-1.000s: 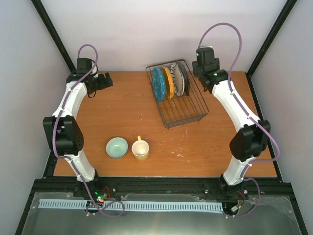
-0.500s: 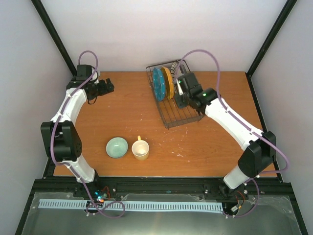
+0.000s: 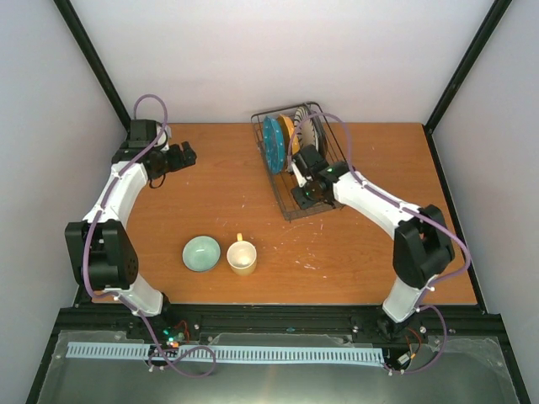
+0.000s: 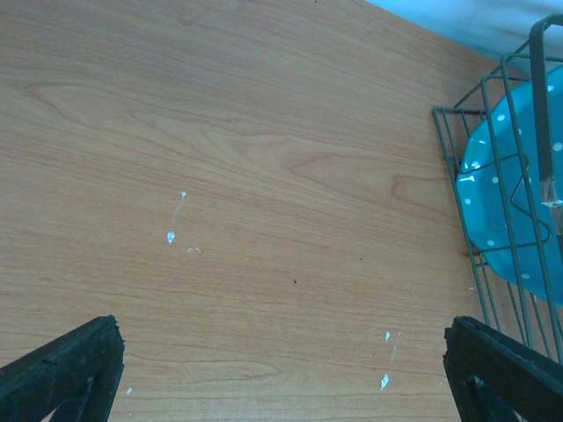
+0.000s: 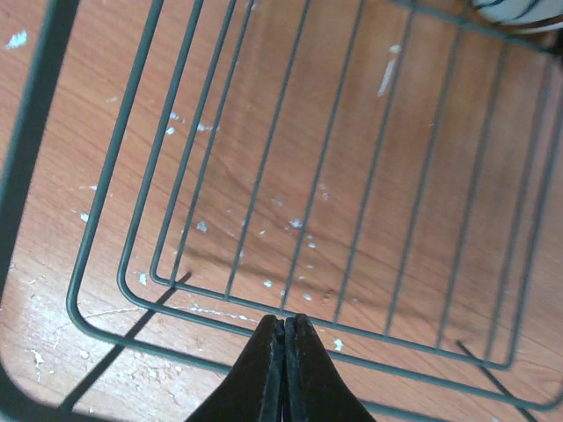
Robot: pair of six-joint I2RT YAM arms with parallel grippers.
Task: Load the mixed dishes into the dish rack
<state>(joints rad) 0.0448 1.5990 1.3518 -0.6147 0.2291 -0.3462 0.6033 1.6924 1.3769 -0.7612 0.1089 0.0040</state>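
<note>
I should keep moving my right gripper, its closed fingers inside the slanted dish rack's near end [image 3: 315,213], toward the mug-side corner [image 3: 289,218] and push until the rack stands straight.
The dish rack [image 3: 313,189] stands at the back of the table, right of centre. In its far end a teal dotted plate [image 3: 272,145], a yellow-orange plate [image 3: 289,133] and a striped plate [image 3: 306,135] stand on edge. My right gripper [image 3: 297,190] hangs over the rack's near end, shut with nothing between its fingers. In the right wrist view its tips [image 5: 284,322] sit above the rack's wire floor [image 5: 352,176]. The mint-green bowl [image 3: 201,253] and the cream-yellow mug [image 3: 242,257] sit on the table near the front. My left gripper [image 3: 187,154] is open at the back left.
The left wrist view has bare wood between the wide-apart fingers [image 4: 63,367], with the rack's corner [image 4: 482,264] and the teal plate [image 4: 519,202] at the right edge. Grey walls and black frame posts [image 3: 88,59] close in the table.
The right arm swung from the back right corner down over the rack's near end, and its jaws closed. The left arm shifted only slightly.
</note>
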